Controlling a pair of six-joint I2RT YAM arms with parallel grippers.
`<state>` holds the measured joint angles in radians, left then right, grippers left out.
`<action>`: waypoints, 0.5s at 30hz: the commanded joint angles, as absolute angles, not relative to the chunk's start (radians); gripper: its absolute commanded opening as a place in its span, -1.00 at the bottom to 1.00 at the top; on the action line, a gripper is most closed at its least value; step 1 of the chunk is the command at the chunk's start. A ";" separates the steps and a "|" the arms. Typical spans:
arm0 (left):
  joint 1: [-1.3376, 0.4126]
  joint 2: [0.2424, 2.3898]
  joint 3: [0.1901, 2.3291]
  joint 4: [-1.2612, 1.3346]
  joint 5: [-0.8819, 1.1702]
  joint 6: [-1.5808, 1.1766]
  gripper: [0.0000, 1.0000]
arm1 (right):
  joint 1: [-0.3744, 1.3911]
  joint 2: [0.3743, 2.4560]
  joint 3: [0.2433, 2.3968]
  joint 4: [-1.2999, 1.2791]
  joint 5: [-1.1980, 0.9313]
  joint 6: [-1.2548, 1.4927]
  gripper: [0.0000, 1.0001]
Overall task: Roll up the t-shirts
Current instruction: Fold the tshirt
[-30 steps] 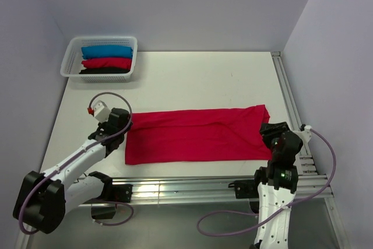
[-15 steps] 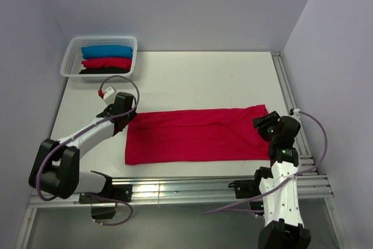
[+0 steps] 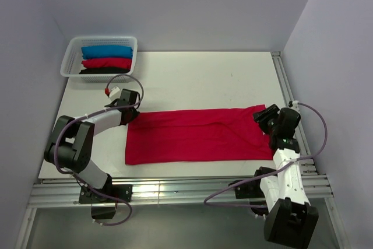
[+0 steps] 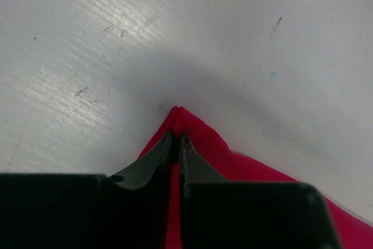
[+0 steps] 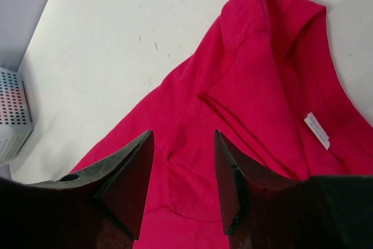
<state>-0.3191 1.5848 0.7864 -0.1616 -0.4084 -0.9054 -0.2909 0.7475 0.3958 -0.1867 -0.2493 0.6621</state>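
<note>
The robot's left gripper holds a corner (image 3: 136, 116) of the crimson-red t-shirt (image 3: 189, 136), so the crimson-red t-shirt will swing around that corner as a flat strip when the robot pulls its neck end along.
A crimson-red t-shirt (image 3: 198, 135) lies folded into a long flat strip across the table. My left gripper (image 3: 130, 111) is at its far left corner, shut on that corner of red cloth (image 4: 192, 129). My right gripper (image 3: 264, 116) is open over the strip's right end, its fingers apart above the cloth (image 5: 245, 109) near a small pale neck label (image 5: 316, 130). Rolled blue (image 3: 106, 51), red (image 3: 106, 62) and black (image 3: 104, 70) shirts lie in a white lattice basket (image 3: 71, 49) at the far left.
An aluminium rail (image 3: 288, 94) runs along the table's right edge and another (image 3: 175, 186) along the near edge. The white basket also shows at the left edge of the right wrist view (image 5: 13, 112). Grey walls enclose the table.
My left gripper moved up and right to the strip's far left corner and shut on it. My right gripper moved farther up over the shirt's right end.
</note>
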 commanded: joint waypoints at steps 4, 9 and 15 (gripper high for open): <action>-0.314 1.606 0.853 -0.187 -0.488 -0.937 -0.99 | -0.285 0.911 0.475 -0.095 -0.291 0.598 0.10; -0.299 1.624 0.879 -0.213 -0.515 -0.948 -0.99 | -0.258 1.060 0.520 -0.049 -0.334 0.584 0.05; -0.290 1.632 0.879 -0.199 -0.519 -0.939 -0.99 | -0.149 1.193 0.560 -0.038 -0.264 0.586 0.02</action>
<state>-0.2993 1.6226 0.8463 -0.2062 -0.4767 -0.9333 -0.1917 1.1587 0.5076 -0.0925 -0.2955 0.6025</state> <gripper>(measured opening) 0.013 0.515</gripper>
